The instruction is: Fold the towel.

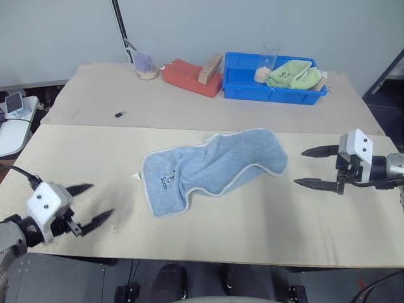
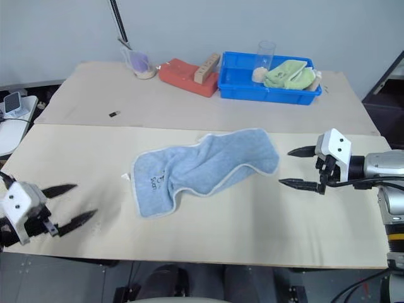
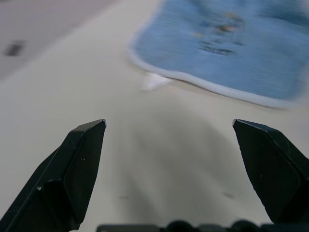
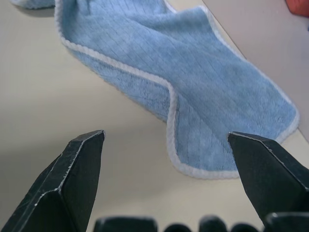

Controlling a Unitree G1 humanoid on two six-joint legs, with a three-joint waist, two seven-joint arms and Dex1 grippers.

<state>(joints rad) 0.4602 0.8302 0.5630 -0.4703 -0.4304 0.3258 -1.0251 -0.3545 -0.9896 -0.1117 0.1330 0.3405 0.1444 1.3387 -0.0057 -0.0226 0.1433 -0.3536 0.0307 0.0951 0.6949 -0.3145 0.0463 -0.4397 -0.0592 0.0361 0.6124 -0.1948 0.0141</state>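
The pale hem curves in loose waves, so the towel's end will fold back over the rest of the towel and stay doubled when the robot carries it across.
The towel is light blue terry with a pale hem and lies rumpled in the middle of the near table, with dark writing near its left corner. Part of it is folded over on itself along the front edge. My left gripper hovers open over the table to the towel's left, near the front edge, holding nothing. My right gripper stands open just right of the towel's right end, also empty. The left wrist view shows the towel's lettered corner ahead of my fingers. The right wrist view shows its hemmed fold.
On the far table stand a blue tray holding a light green cloth and a clear cup, a red block with a wooden piece, and a second cup. A small dark object lies there.
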